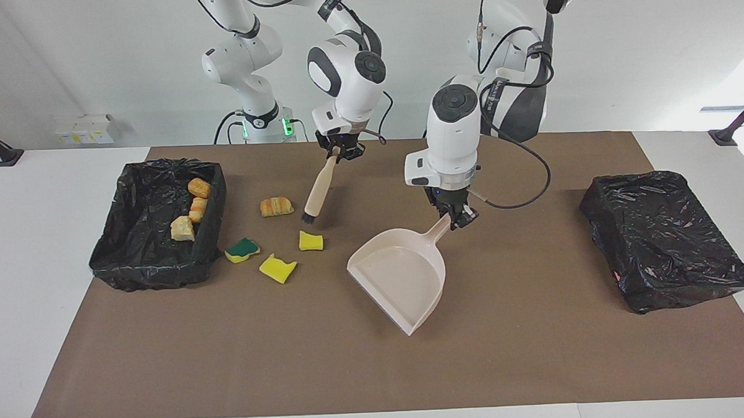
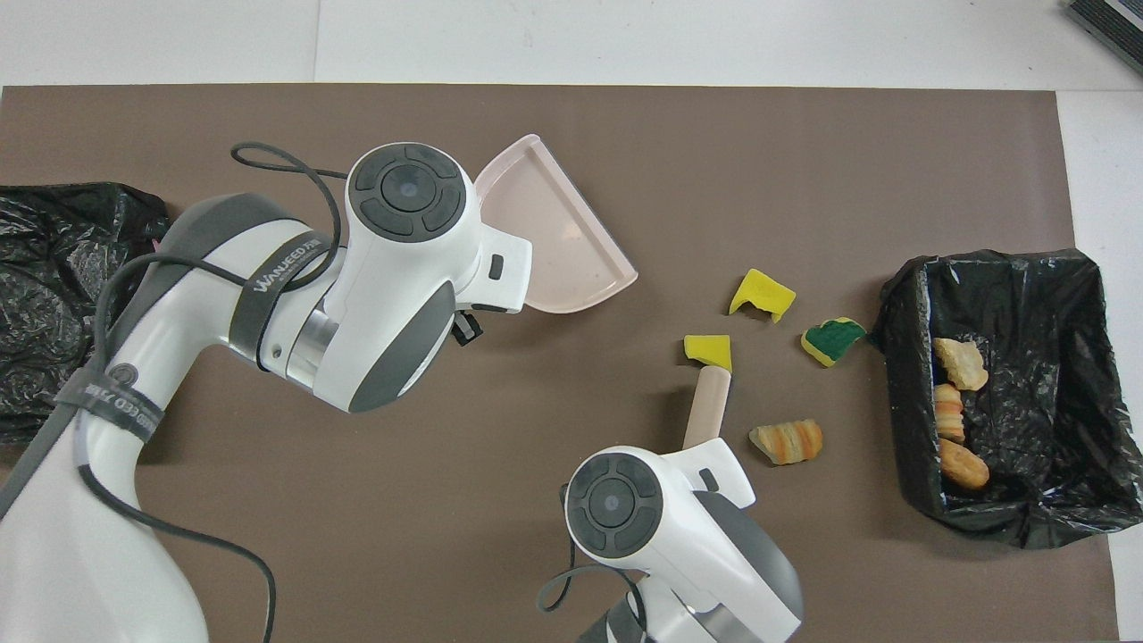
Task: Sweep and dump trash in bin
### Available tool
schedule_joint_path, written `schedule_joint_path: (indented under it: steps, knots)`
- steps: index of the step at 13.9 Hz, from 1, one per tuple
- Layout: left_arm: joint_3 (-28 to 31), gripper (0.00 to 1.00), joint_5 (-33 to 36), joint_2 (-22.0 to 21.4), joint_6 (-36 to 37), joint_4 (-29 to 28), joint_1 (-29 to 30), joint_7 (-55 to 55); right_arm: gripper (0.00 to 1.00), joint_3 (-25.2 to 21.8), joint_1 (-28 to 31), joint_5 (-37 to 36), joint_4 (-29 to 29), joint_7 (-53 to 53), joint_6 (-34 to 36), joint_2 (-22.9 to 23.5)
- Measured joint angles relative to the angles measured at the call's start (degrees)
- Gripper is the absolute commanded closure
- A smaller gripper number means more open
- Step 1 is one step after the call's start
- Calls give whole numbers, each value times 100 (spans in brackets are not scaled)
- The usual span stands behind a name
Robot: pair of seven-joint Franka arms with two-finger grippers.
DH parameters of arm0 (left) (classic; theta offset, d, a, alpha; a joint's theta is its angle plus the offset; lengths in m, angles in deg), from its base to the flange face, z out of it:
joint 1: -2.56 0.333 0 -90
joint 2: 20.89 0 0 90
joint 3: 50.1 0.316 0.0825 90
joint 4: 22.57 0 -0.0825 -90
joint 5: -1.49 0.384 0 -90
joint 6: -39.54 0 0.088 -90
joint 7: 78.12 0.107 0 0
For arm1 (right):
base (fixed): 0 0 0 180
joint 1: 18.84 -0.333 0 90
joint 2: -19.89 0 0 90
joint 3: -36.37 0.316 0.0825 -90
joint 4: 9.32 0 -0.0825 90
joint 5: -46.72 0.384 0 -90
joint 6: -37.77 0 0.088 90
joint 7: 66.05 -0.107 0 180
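I should pull the dustpan back with my left gripper and turn it square to the yellow sponge (image 2: pixel 708 350), because the dustpan's open edge (image 2: pixel 585 205) slants away from the loose trash.
My right gripper (image 1: pixel 339 151) is shut on the beige hand brush (image 1: pixel 319 186), whose dark bristles (image 1: pixel 308 218) hang low over the mat beside a yellow sponge piece (image 1: pixel 310 240). My left gripper (image 1: pixel 456 217) is shut on the handle of the beige dustpan (image 1: pixel 402 276), which is tilted and empty. On the mat lie a bread piece (image 1: pixel 276 206), a green-topped sponge (image 1: pixel 242 249) and another yellow sponge (image 1: pixel 277 268). Three bread pieces (image 1: pixel 197 209) lie in the black-lined bin (image 1: pixel 145 272). The overhead view shows the dustpan (image 2: pixel 554 241), brush handle (image 2: pixel 707 406) and loose trash (image 2: pixel 761 293).
A second black-bagged box (image 1: pixel 664 236) sits at the left arm's end of the brown mat (image 1: pixel 377 369). The bin with the bread stands at the right arm's end (image 2: pixel 1027 268). White table surrounds the mat.
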Motion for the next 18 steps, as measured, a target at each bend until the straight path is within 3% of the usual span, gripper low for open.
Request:
schedule_joint_path:
  steps: [2,9,14,18]
  knots:
    - [10,100,0,-116,314,-20,27,959,100,1,47,0,-12,143,41,-1]
    - [16,100,-80,-152,325,-285,862,3496,100,-2,214,0,-50,411,54,-37]
    - [-58,100,-96,-171,331,-345,964,3878,100,-2,214,0,-51,411,55,-37]
    - [-124,100,-101,-380,-42,-876,943,3878,100,-2,214,0,-68,412,55,-37]
